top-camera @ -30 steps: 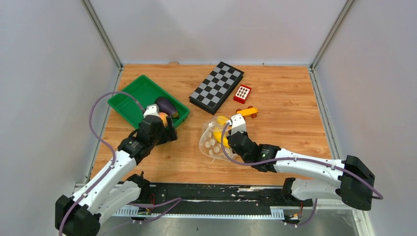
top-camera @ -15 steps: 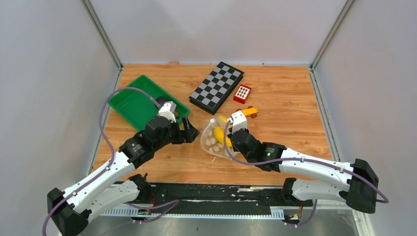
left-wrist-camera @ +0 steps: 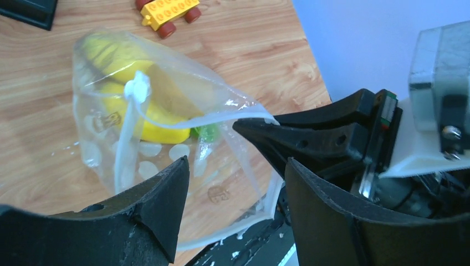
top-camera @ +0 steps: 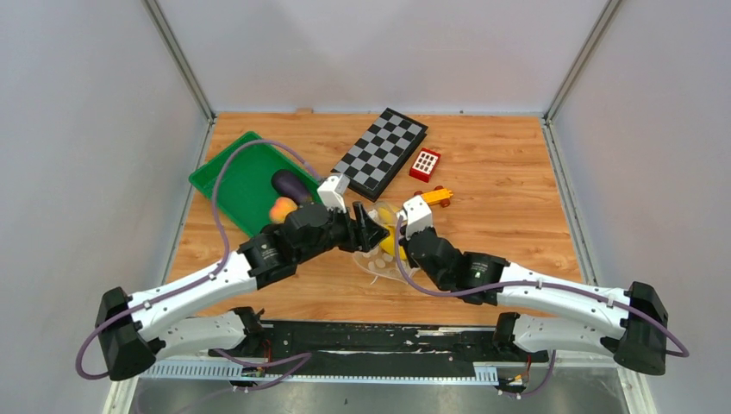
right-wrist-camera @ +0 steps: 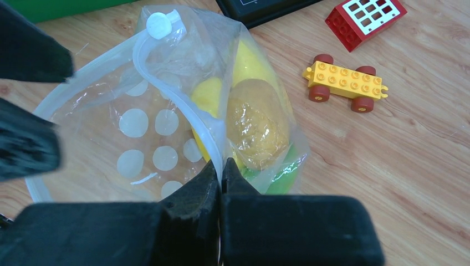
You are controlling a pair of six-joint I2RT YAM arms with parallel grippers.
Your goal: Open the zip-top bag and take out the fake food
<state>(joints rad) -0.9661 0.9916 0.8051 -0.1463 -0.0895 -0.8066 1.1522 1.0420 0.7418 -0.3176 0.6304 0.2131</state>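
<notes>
Next, I reach inside the bag with my left gripper while my right gripper moves to the closed end (right-wrist-camera: 296, 144), because the orange-yellow piece (right-wrist-camera: 256, 123) lies deep past the bag's opening.
The zip-top bag (top-camera: 377, 255) stands open at mid-table, clear with white dots. Inside it I see fake food: a yellow piece (right-wrist-camera: 212, 92), an orange-yellow piece (right-wrist-camera: 257, 121) and a green piece (right-wrist-camera: 284, 175). My right gripper (right-wrist-camera: 220, 169) is shut on the bag's zip strip and holds that edge up; it shows in the top view (top-camera: 399, 245). My left gripper (left-wrist-camera: 237, 166) is open and empty at the bag's mouth, beside the right gripper's fingers (left-wrist-camera: 310, 138). A purple eggplant (top-camera: 291, 185) and an orange peach (top-camera: 281, 209) lie in the green tray (top-camera: 228, 177).
A folded chessboard (top-camera: 380, 153) lies at the back centre, with a red block with white squares (top-camera: 425, 164) to its right. A yellow toy car (top-camera: 434, 197) sits just behind the bag. The two arms meet close together at the bag.
My left arm swung right from the green tray to the bag's mouth, leaving the peach in the tray. My right gripper stayed shut on the bag.
</notes>
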